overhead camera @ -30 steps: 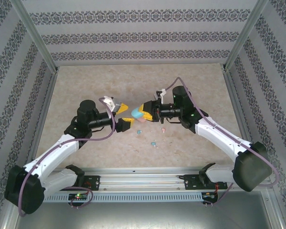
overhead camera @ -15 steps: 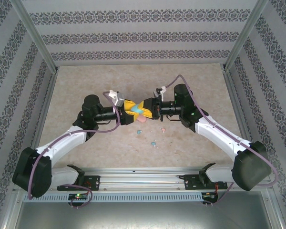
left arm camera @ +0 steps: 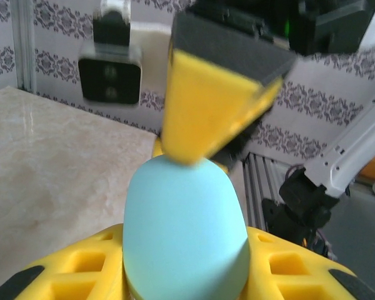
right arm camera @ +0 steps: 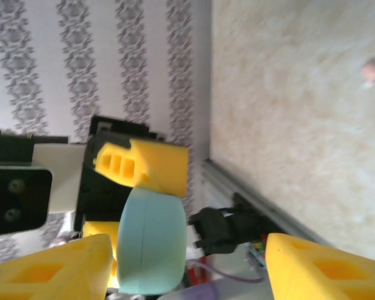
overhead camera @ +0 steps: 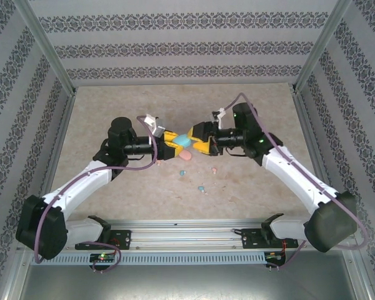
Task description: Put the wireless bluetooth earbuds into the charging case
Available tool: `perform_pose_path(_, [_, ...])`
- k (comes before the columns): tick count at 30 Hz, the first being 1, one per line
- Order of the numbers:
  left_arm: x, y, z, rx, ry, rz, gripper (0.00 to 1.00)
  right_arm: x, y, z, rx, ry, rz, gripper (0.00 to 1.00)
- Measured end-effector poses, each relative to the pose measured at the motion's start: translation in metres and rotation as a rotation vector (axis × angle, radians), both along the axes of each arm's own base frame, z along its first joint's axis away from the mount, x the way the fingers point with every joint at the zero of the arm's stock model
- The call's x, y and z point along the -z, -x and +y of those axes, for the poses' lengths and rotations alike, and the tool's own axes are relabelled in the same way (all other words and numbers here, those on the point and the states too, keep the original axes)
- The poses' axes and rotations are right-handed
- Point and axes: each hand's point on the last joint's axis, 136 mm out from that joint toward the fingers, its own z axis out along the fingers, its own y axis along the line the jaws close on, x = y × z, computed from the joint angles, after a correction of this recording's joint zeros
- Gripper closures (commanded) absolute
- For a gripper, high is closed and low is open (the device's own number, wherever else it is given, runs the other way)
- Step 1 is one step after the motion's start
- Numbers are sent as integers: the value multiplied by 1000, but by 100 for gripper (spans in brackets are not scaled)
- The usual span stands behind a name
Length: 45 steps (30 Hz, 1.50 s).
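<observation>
The charging case [right arm camera: 151,242] is off-centre and crooked to my right gripper's fingers. Next, I move back, turn that gripper and grip the case's loose end [overhead camera: 187,140] squarely.
A light blue oval charging case [overhead camera: 186,139] hangs above the table's middle, lid closed. My left gripper [overhead camera: 175,142] is shut on it; the left wrist view shows the case [left arm camera: 184,231] pinched between both yellow fingers. My right gripper [overhead camera: 199,142] faces it, open, its fingers spread wide on either side of the case [right arm camera: 151,240]. One right finger touches the case's top in the left wrist view. Earbuds lie on the table below: a blue one [overhead camera: 182,172], a pink one [overhead camera: 214,169] and a blue-and-pink pair [overhead camera: 202,187]. The right wrist view shows a pink earbud [right arm camera: 372,67].
A pink oval case [overhead camera: 183,157] lies on the table just under the two grippers. The beige tabletop [overhead camera: 112,106] is boxed in by patterned walls and metal posts. A metal rail [overhead camera: 187,234] runs along the near edge.
The blue case has passed from my right gripper to my left. The left gripper swung in and shut on it. The right gripper opened and drew back slightly.
</observation>
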Motion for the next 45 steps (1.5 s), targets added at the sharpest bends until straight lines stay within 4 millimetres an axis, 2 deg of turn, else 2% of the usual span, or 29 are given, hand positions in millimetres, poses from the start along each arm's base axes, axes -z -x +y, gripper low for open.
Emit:
perform_pose_path(3, [-10, 6, 2, 20, -52, -37, 82, -22, 1, -17, 9, 83, -120, 29])
perform_pose_path(6, [-13, 11, 4, 40, -101, -60, 83, -33, 14, -22, -27, 110, -185, 27])
perform_pose_path(13, [-8, 22, 5, 103, -162, -34, 85, -13, 38, -8, -139, 164, -159, 26])
perform_pose_path(22, [-4, 22, 2, 142, -169, 4, 85, -3, 41, 20, -180, 136, -122, 28])
perform_pose_path(24, [-2, 22, 2, 147, -170, 14, 86, -3, 40, 27, -187, 123, -121, 34])
perform_pose_path(28, [0, 23, 1, 151, -171, 22, 85, -2, 38, 39, -196, 96, -97, 56])
perform_pose_path(32, [2, 20, 4, 141, -177, 39, 84, 0, 36, 43, -193, 57, -51, 71])
perform_pose_path(35, [2, 18, 6, 129, -175, 50, 76, -1, 34, 45, -177, 28, -17, 77])
perform_pose_path(38, [1, 15, 7, 115, -168, 60, 53, -1, 31, 47, -162, 1, 0, 79])
perform_pose_path(40, [-2, 10, 7, 101, -154, 51, 43, -2, 29, 50, -159, -24, 3, 79])
perform_pose_path(45, [-4, 6, 12, 40, -103, 24, 42, 7, 29, 52, -139, -63, 55, 80])
